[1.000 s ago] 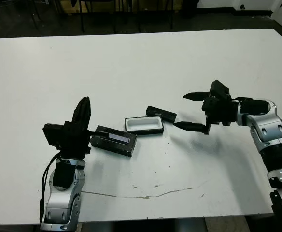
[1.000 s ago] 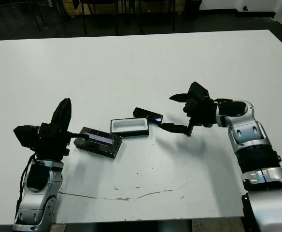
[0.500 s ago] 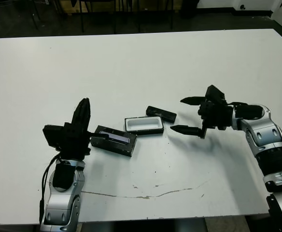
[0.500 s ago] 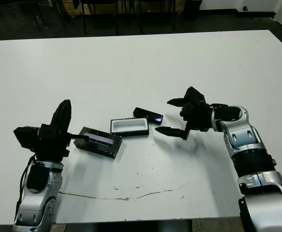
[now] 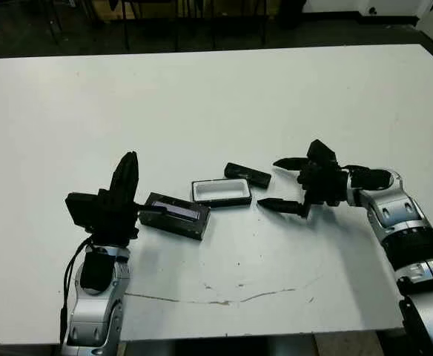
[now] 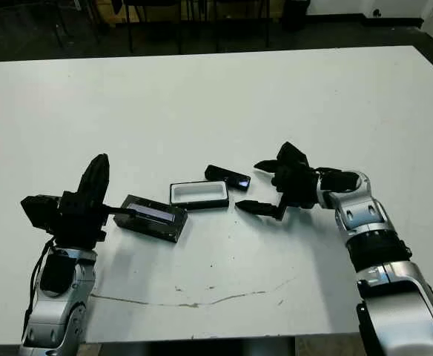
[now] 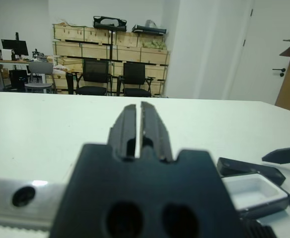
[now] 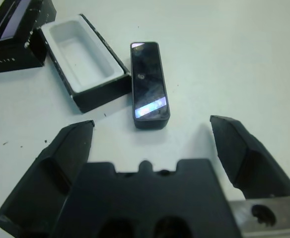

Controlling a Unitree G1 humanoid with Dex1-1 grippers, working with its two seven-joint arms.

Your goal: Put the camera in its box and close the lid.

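Observation:
I expect the camera (image 5: 248, 175) to sink in almost flush when I lower it, because the white lining has a long hollow (image 5: 222, 190) in the camera's shape.
The slim black camera (image 5: 247, 175) lies flat on the white table just behind the right end of the box (image 5: 221, 191), a small black tray with a white lining. In the right wrist view the camera (image 8: 149, 85) shows its glossy face beside the box (image 8: 84, 62). The lid (image 5: 175, 214), black with a pale strip, rests to the left of the box. My right gripper (image 5: 279, 183) stands open just right of the camera, one finger on either side of its line, touching nothing. My left gripper (image 5: 130, 172) is shut and raised, left of the lid, holding nothing.
The white table (image 5: 216, 96) stretches wide behind the objects. A thin scratch (image 5: 231, 297) runs across its front part. Chairs and stacked crates (image 7: 105, 49) stand beyond the far edge.
My right gripper has moved left and lower, closing in on the camera's right end, still open. The left arm, box, lid and camera have stayed put.

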